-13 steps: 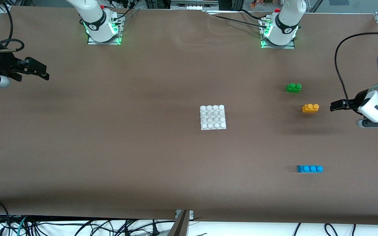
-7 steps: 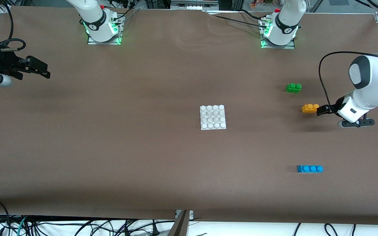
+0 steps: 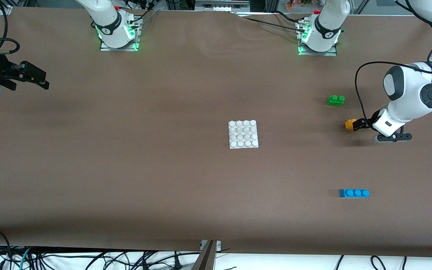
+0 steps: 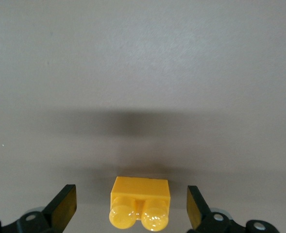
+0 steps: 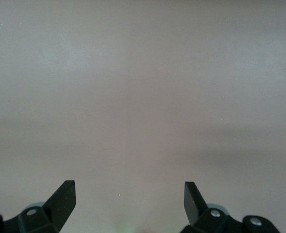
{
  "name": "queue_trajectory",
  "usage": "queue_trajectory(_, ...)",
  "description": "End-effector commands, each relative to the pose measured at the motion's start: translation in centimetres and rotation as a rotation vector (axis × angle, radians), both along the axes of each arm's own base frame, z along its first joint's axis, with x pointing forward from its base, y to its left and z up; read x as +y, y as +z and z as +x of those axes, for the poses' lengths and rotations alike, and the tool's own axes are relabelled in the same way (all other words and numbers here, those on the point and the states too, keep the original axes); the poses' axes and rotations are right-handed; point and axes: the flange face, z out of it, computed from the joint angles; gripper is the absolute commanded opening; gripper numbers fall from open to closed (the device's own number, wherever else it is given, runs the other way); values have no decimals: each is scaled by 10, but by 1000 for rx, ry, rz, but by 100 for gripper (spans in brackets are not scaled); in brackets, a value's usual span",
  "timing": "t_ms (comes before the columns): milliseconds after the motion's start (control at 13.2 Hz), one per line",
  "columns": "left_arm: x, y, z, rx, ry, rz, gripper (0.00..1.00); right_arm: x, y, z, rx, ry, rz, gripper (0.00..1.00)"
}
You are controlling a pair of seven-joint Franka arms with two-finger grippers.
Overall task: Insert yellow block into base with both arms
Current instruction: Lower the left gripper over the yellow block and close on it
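Observation:
I see that the white base lies flat, studs up [image 3: 243, 134], so I expect the base to stay in place and keep the yellow block [image 3: 350, 124] level when I push the block down.
The yellow block [image 3: 350, 123] lies on the brown table toward the left arm's end, partly covered by my left gripper [image 3: 358, 124]. In the left wrist view the yellow block [image 4: 140, 203] sits between the open fingers [image 4: 62, 206] with a gap on each side. The white base [image 3: 243, 134] lies flat near the table's middle. My right gripper [image 3: 39, 80] is open and empty over bare table at the right arm's end; its wrist view shows only the fingertips [image 5: 65, 199] and table.
A green two-stud brick [image 3: 335, 100] lies farther from the front camera than the yellow block. A blue three-stud brick [image 3: 354, 193] lies nearer to the front camera. The arm bases [image 3: 116, 30] stand along the table's top edge.
My left gripper has moved toward the table's middle, and its open fingers now stand either side of the yellow block. My right gripper has shifted slightly toward its end of the table.

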Motion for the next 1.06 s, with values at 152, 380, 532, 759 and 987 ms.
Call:
queue_trajectory(152, 2, -25, -29, -1, 42, 8, 100, -13, -2, -1, 20, -15, -14, 99)
queue_trajectory(380, 0, -28, -31, 4, 54, 6, 100, -22, -4, -1, 26, -32, -14, 99)
queue_trajectory(532, 0, -32, -33, 13, 54, 4, 100, -23, -7, 1, 31, -33, -15, 99)
queue_trajectory(759, 0, -31, -32, 12, 54, 4, 78, -23, -6, 1, 29, -33, -13, 99)
queue_trajectory(987, -1, -31, -32, 13, 53, 4, 60, -23, -7, 1, 32, -33, -13, 99)
